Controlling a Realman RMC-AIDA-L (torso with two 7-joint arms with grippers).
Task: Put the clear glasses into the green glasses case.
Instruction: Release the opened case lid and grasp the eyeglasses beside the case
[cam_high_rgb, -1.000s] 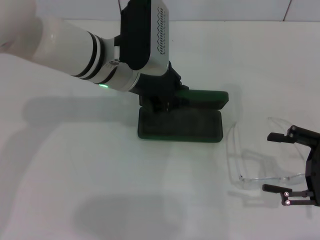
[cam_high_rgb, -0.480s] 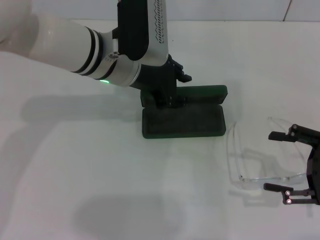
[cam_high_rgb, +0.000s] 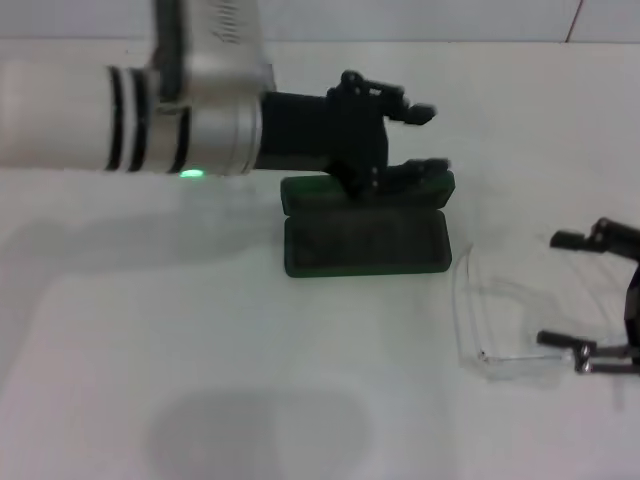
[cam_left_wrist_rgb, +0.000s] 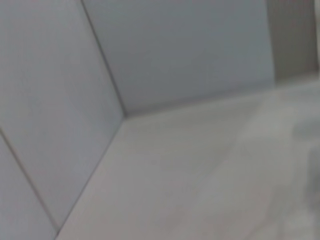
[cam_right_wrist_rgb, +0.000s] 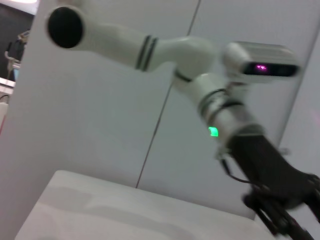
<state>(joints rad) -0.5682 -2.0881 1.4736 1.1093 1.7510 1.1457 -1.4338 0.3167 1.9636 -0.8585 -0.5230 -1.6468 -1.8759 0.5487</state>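
Note:
My right gripper needs to tip down and pinch the front frame by the lenses before lifting, because it points level with its fingers spread across the clear glasses (cam_high_rgb: 478, 300).
The green glasses case (cam_high_rgb: 365, 245) lies open in the middle of the table, its dark lining facing up and its lid (cam_high_rgb: 425, 188) raised behind. My left gripper (cam_high_rgb: 432, 138) hovers open just above the lid, pointing right and holding nothing. The clear glasses (cam_high_rgb: 498, 322) rest on the table right of the case. At the right edge my right gripper (cam_high_rgb: 550, 290) is open, one finger (cam_high_rgb: 572, 240) beyond the glasses and the other finger (cam_high_rgb: 562, 340) by their near temple arm. The right wrist view shows the left arm (cam_right_wrist_rgb: 225, 107) and its dark gripper (cam_right_wrist_rgb: 280, 212), with wall panels and the tabletop.
White tabletop (cam_high_rgb: 200, 350) stretches left of and in front of the case. The left forearm (cam_high_rgb: 120, 118) reaches across the table's back left. In the left wrist view only grey wall panels (cam_left_wrist_rgb: 175, 50) and table surface appear.
The left arm has swung up and turned, so its gripper went from pointing down at the case's lid to pointing right above it. The right gripper has shifted slightly.

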